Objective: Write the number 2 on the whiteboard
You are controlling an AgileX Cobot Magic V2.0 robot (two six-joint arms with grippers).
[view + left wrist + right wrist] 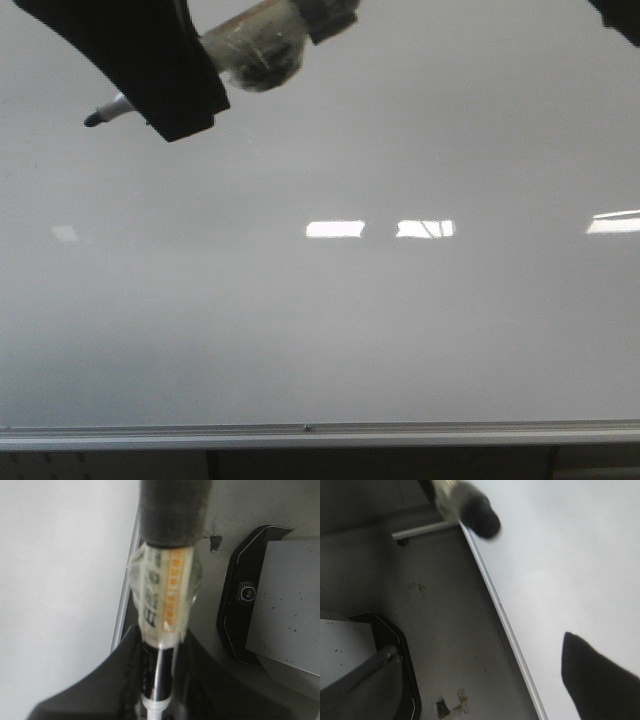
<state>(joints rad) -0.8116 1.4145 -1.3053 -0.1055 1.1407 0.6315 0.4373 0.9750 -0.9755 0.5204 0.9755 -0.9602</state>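
My left gripper is gripping the marker close to its tip [112, 108]. My right gripper should therefore grab the marker by its free black rear end [326, 14] before writing the number 2.
The whiteboard [320, 330] is a large glossy pale board that fills the front view, and its surface shows no marks. The number 2 is out of view. My left gripper [185, 105] hangs over the board's upper left, shut on a marker [255, 45] with a taped barrel. The marker's black tip [92, 119] points left and stands just off the board. In the left wrist view the dark fingers [117, 680] clamp the marker [165, 595]. My right gripper [479, 647] is open and holds nothing. Only a dark corner of the right gripper [620, 15] shows in the front view.
A silver frame [320, 432] runs along the board's near edge, also seen as the frame [505, 625] beside grey floor. Bright light reflections [335, 229] lie mid-board. A black-rimmed robot base [240, 595] stands off the board.
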